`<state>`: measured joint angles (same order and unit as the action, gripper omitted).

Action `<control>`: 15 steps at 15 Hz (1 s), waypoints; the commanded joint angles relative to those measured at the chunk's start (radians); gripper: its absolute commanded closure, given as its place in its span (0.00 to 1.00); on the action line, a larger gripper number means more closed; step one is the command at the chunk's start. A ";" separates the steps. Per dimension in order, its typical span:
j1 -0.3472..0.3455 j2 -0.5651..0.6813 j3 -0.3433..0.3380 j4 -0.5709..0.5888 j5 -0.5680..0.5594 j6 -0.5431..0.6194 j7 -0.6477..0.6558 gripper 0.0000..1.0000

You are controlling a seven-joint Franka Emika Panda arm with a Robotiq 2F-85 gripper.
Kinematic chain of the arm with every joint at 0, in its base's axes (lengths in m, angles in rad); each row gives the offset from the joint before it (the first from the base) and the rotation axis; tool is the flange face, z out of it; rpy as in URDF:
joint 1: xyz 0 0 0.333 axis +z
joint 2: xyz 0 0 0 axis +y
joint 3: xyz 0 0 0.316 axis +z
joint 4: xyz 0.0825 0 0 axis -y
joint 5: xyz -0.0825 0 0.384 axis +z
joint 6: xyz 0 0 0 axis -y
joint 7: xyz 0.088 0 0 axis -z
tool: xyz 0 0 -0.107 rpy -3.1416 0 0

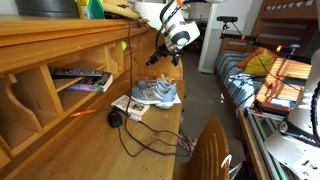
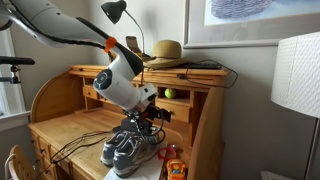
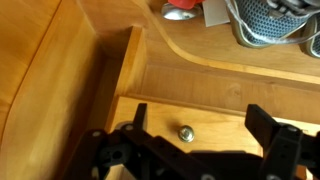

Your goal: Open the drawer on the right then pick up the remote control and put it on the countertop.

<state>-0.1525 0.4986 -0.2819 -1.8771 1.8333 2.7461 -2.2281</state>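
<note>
The small metal knob (image 3: 186, 133) is off centre and past the ends of my gripper's open fingers. So I should centre my gripper and move in around the knob before I close and pull.
My gripper (image 3: 200, 125) is open in the wrist view. Its two black fingers stand either side of a small round metal knob (image 3: 185, 132) on a light wooden drawer front (image 3: 215, 112), without touching it. The drawer looks shut. In both exterior views the gripper (image 1: 168, 55) (image 2: 152, 113) hangs over the desk's end by a pair of grey-blue shoes (image 1: 155, 93) (image 2: 128, 150). A slim dark remote control (image 1: 82, 74) appears to lie in a cubby. The light-brown desk (image 1: 85, 135) (image 2: 70, 130) has a straight front edge.
A black computer mouse with a cable and a paperback book (image 1: 130, 104) lie on the desk. A straw hat (image 2: 165, 50) and a lamp (image 2: 115, 12) sit on the upper shelf, with a green ball (image 2: 168, 93) below. A bed (image 1: 270, 75) stands nearby.
</note>
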 commanded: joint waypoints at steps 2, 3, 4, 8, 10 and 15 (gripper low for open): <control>0.014 0.081 -0.002 0.081 0.239 0.020 -0.231 0.00; 0.030 0.094 -0.012 0.100 0.325 0.043 -0.313 0.00; 0.047 0.100 -0.020 0.108 0.407 0.046 -0.395 0.00; 0.223 0.148 -0.198 0.133 0.563 -0.018 -0.491 0.00; 0.187 0.143 -0.154 0.116 0.638 -0.005 -0.592 0.00; 0.207 0.191 -0.195 0.123 0.548 -0.055 -0.486 0.00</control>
<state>0.0766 0.6539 -0.4769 -1.7648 2.3970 2.7326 -2.7083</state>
